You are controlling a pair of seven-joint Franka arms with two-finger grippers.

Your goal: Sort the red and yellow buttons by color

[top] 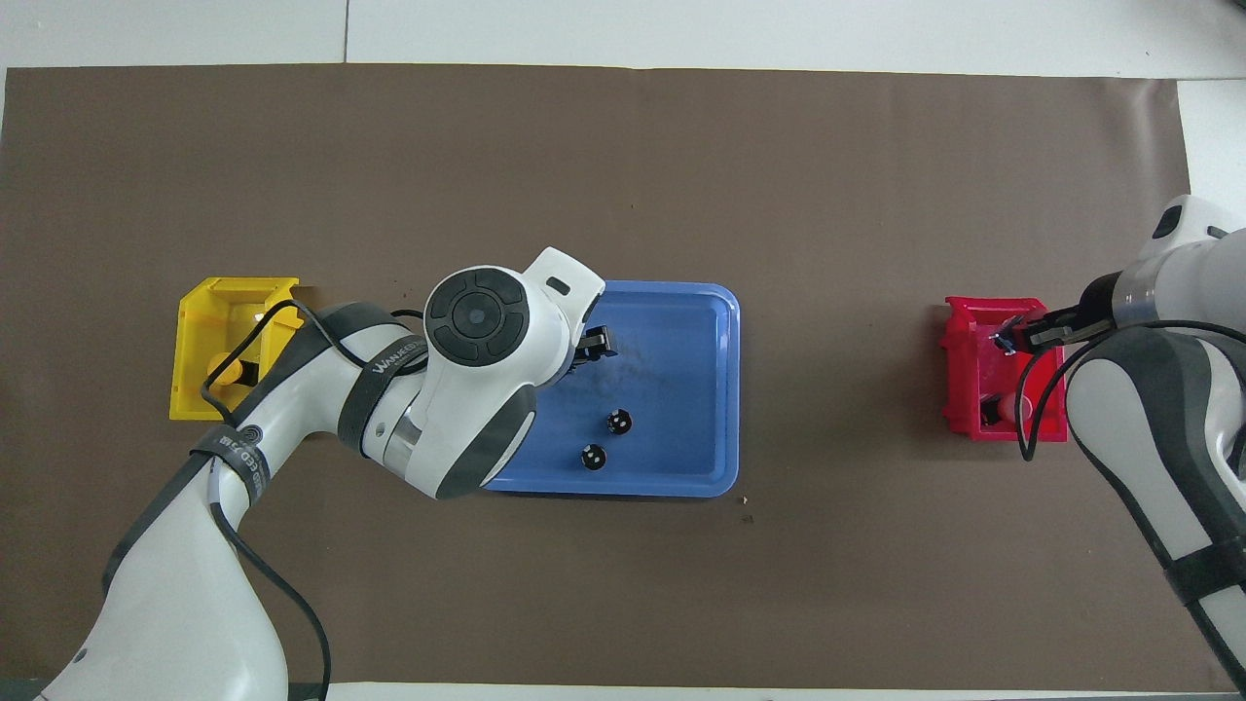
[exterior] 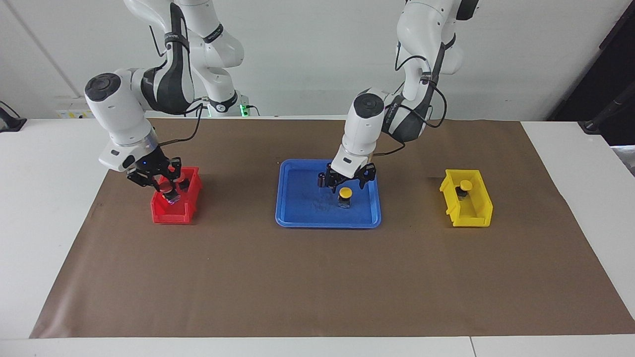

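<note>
The yellow button in the yellow bin still has its dark base, so I expect the second yellow button to come up in one piece when I lift it.
A yellow button stands in the blue tray. My left gripper is open just above it, a finger on each side of its cap. In the overhead view my left arm hides that button. Another yellow button sits in the yellow bin, and it also shows in the overhead view. My right gripper is low over the red bin, shut on a tilted red button. A second red button rests in the red bin, nearer the robots.
Two dark capless cylinders stand in the blue tray beside the left gripper. Everything rests on a brown mat with white table around it.
</note>
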